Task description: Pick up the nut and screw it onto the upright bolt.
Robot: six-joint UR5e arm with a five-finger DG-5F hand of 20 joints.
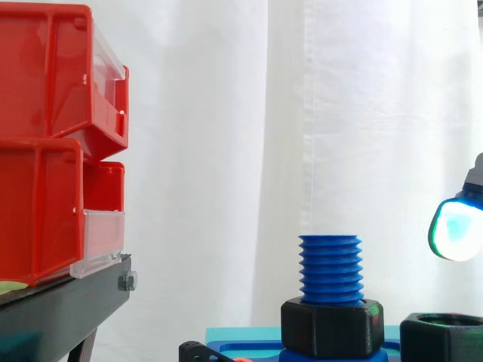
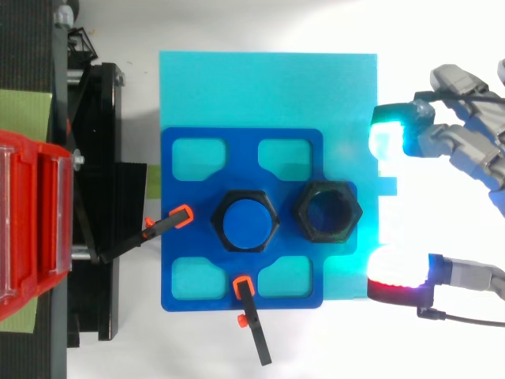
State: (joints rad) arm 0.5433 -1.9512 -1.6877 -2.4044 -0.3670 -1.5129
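The loose nut will catch high up when I turn it, because coarse threads reach the blue bolt's top. The nut will first tilt and then sit level.
A blue threaded bolt stands upright on the blue fixture plate, with a black hex nut seated round its base; from above the bolt's round top sits inside that hex collar. A second, loose black hex nut rests on the plate just right of the bolt, also seen at the lower right of the side view. My hand hovers to the right of the loose nut, fingers spread and holding nothing, with one glowing fingertip above and right of the nut.
Red bins sit on a black stand at the left. The blue plate lies on a cyan base, held by two black clamps with orange tips at its left and bottom edges.
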